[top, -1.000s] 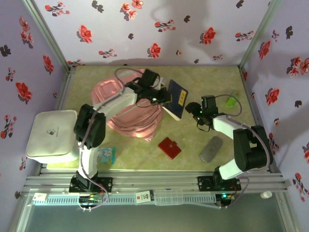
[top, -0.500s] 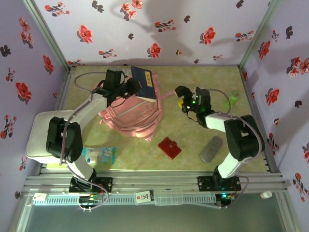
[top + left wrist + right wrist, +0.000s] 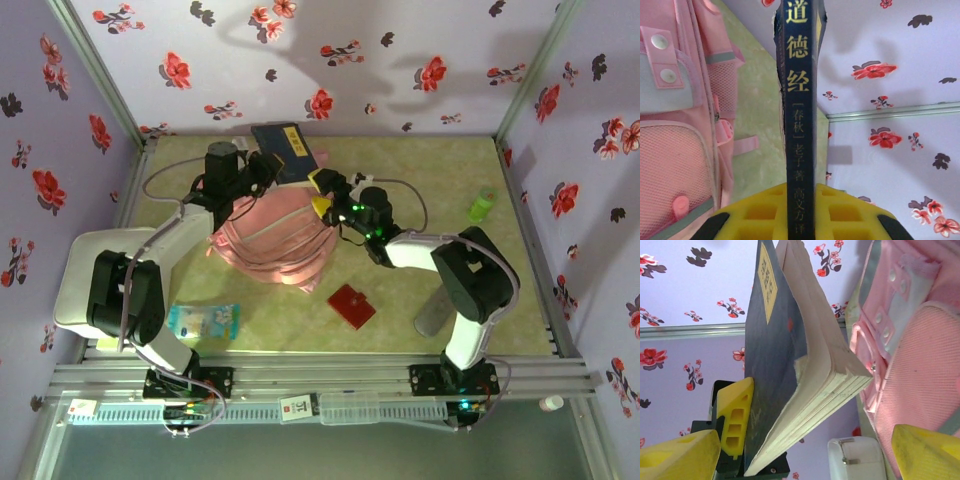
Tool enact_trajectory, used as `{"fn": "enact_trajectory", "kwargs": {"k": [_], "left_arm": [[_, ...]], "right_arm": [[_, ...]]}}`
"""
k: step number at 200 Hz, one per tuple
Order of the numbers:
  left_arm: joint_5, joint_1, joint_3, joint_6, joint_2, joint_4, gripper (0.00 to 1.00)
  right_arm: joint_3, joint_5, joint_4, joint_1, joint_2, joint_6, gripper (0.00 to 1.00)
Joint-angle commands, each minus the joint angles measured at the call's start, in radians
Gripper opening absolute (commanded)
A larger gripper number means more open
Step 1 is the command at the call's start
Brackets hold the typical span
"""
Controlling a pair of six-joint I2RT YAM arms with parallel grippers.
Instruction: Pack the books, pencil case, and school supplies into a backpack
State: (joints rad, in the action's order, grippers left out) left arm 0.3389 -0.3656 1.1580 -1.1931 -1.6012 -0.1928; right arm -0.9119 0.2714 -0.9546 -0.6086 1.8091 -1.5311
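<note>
Next, I pass the dark navy book (image 3: pixel 285 148) that my left gripper is holding to my right gripper, so that my left gripper is free to lift the backpack's slack rim (image 3: pixel 296 240) open.
My left gripper (image 3: pixel 268 163) is shut on the dark navy book (image 3: pixel 285 148) and holds it up at the back of the table, above the top of the pale pink backpack (image 3: pixel 275 235). In the left wrist view the book's spine (image 3: pixel 800 100) stands clamped between the yellow pads (image 3: pixel 850 210). My right gripper (image 3: pixel 322 192) is open, just right of the book and at the backpack's upper right edge. Its wrist view faces the book's page edges (image 3: pixel 815 370). The blue plastic packet (image 3: pixel 205 320), the red square piece (image 3: pixel 351 305) and the grey pouch (image 3: pixel 430 320) lie on the table. The yellow book is out of view.
A white case (image 3: pixel 105 278) sits at the left edge, beside the left arm. A small green item (image 3: pixel 481 207) lies at the far right. Floral walls close in the back and both sides. Bare tabletop (image 3: pixel 420 160) lies at the back right.
My left arm swung the navy book from right of the backpack to the back, above it. My right gripper moved left to the book and backpack.
</note>
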Motion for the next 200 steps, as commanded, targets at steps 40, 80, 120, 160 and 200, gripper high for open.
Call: {"fn": "enact_trajectory", "kwargs": {"k": [40,80,120,160,200], "left_arm": [[-0.01,-0.025,-0.023,-0.084,0.046,-0.153,0.0],[-0.008,-0.027,-0.032,-0.085,0.044,-0.16,0.0],[-0.004,-0.026,-0.031,-0.068,0.046,-0.151,0.0],[0.042,-0.032,-0.025,-0.024,0.043,-0.103,0.08],[0.043,-0.034,-0.002,0.148,0.075,0.131,0.44]], "right_arm": [[-0.129,-0.077,-0.115,-0.024,0.087,-0.07,0.83],[-0.136,-0.095,-0.109,-0.026,0.092,-0.075,0.74],[-0.121,-0.119,-0.111,-0.026,0.087,-0.052,0.54],[-0.131,-0.113,0.005,-0.025,0.055,0.016,0.25],[-0.08,-0.135,0.1,-0.01,-0.017,0.118,0.1]]}}
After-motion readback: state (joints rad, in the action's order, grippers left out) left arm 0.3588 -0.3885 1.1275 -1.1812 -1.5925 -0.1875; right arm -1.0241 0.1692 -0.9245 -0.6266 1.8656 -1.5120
